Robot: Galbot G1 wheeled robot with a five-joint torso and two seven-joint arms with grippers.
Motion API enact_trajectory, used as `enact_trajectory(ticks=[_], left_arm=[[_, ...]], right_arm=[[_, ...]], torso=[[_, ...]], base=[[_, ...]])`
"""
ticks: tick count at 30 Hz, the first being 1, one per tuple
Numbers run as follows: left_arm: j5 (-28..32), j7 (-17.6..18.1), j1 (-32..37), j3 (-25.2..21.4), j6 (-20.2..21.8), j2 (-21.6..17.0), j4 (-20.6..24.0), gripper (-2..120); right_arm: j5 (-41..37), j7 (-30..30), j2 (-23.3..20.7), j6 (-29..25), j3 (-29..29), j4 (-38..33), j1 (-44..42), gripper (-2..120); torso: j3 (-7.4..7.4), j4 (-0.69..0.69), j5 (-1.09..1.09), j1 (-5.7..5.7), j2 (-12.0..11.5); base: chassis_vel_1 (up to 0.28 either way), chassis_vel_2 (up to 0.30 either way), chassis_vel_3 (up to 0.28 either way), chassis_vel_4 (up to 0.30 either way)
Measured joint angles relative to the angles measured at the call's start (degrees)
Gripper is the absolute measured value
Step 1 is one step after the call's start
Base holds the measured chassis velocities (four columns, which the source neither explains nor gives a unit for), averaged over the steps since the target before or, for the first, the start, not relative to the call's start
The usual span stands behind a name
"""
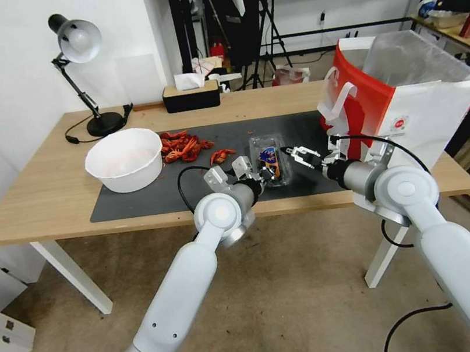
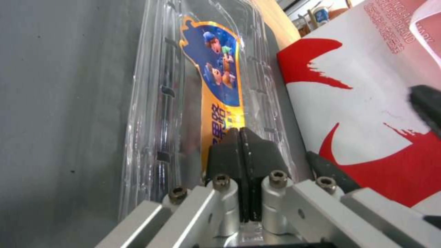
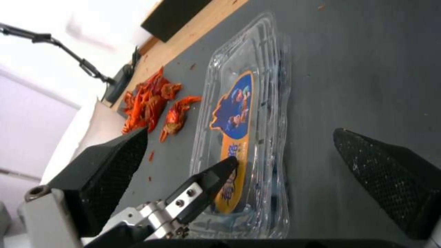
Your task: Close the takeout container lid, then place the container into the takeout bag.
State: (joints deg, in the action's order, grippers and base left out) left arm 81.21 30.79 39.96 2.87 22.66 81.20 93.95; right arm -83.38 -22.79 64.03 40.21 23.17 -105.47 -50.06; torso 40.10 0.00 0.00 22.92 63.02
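Observation:
The clear lid's rim still stands apart from the base's rim on the side facing the bag, so I need to pinch the lid and base together there when I pick the container [image 1: 269,150] up by its edge.
The takeout container [image 1: 270,157] lies flat on the dark mat, just left of the takeout bag [image 1: 406,97]. Its clear lid [image 2: 216,69] is down and carries a blue and orange label. My left gripper [image 1: 267,172] is shut, its pads pressed together, with the tips [image 2: 239,132] resting on the near end of the lid over the label. Nothing shows between the fingers. My right gripper [image 1: 296,154] stands open beside the container's right edge, between it and the bag. The red and white bag [image 2: 367,103] stands upright with its mouth open.
A round white bowl [image 1: 124,160] sits at the mat's left end, with red crayfish [image 1: 183,145] scattered to its right. A desk lamp [image 1: 84,75] and a tissue box [image 1: 190,94] stand at the back of the wooden table. The mat [image 1: 149,194] reaches close to the front edge.

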Motion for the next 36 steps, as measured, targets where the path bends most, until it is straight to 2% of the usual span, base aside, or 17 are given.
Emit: enact_trajectory(ticks=[4, 18, 36], left_arm=[[0.02, 0.0, 0.09, -0.02, -0.07, 0.03, 0.07, 0], [0.29, 0.18, 0.38, 0.0, -0.14, -0.11, 0.68, 0], [0.55, 0.4, 0.21, 0.0, -0.21, -0.21, 0.93, 0]], right_arm=[[0.24, 1.7, -0.98, 1.87, -0.07, 2.3, 1.13, 100], [1.23, 4.74, -1.77, 1.94, -0.36, 4.94, 2.26, 100], [1.84, 3.64, -0.49, 1.82, -3.23, 8.2, 5.9, 100]], torso=[[0.0, 0.0, 0.0, 0.0, 0.0], [0.0, 0.0, 0.0, 0.0, 0.0], [0.0, 0.0, 0.0, 0.0, 0.0]], base=[[0.0, 0.0, 0.0, 0.0], [0.0, 0.0, 0.0, 0.0], [0.0, 0.0, 0.0, 0.0]])
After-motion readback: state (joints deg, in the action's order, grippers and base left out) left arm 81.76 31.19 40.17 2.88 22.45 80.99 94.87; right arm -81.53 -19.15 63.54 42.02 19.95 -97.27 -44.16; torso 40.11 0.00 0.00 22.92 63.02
